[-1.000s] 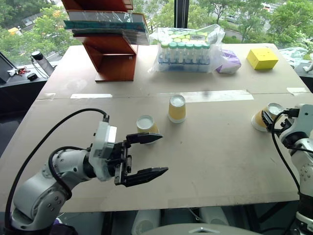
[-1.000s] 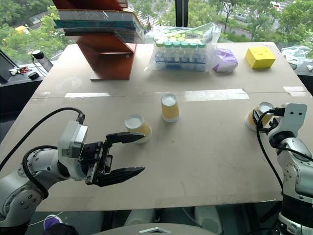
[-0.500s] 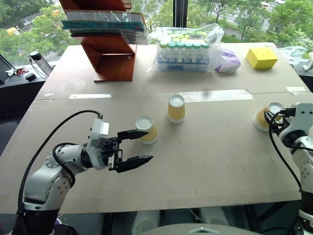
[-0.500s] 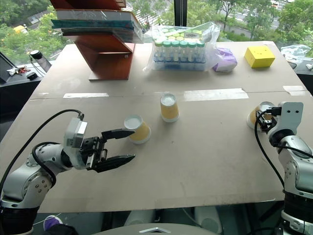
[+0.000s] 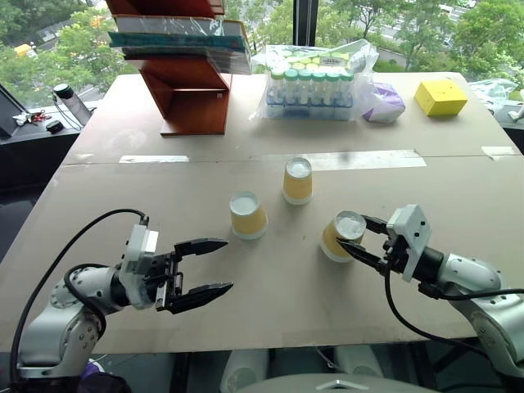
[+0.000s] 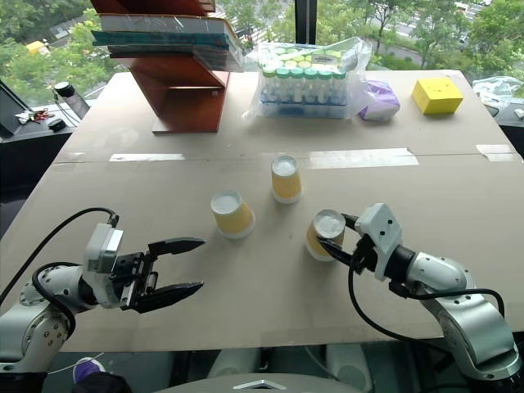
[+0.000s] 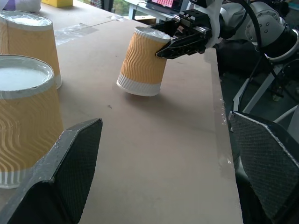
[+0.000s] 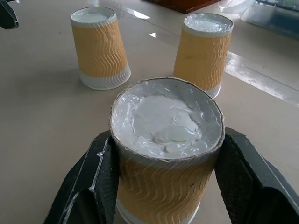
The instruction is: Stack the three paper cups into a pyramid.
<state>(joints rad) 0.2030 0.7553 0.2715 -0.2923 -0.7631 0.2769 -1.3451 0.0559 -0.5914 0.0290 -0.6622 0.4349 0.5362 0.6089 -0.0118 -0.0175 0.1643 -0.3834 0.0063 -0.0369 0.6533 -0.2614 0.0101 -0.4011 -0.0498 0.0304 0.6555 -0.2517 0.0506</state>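
Observation:
The cup point(image 5: 248, 215) before my left gripper is standing on its wide rim point(image 5: 251, 234), so it should stay upright and slide when I push it.
Three yellow-orange ribbed paper cups are on the table, all mouth-down. One cup point(image 5: 247, 215) stands left of centre and a second cup point(image 5: 298, 181) stands just behind it to the right. My right gripper point(image 5: 354, 234) is shut on the third cup point(image 5: 340, 237), which leans tilted just right of the other two; the fingers point(image 8: 91, 184) clamp its sides near the top. My left gripper point(image 5: 228, 264) hangs open near the front left with nothing in it, a short way in front of the left cup point(image 7: 25, 116).
At the back stand a red-brown wooden rack point(image 5: 192, 90) with books on top, a clear pack of green-capped bottles point(image 5: 315, 86), a purple bag point(image 5: 382, 104) and a yellow box point(image 5: 440, 97). The table's front edge point(image 5: 270, 342) runs just below both grippers.
My right gripper closed on the cup at the far right and carried it left to the middle, beside the other two. My left gripper drew back to the left and sank, still open.

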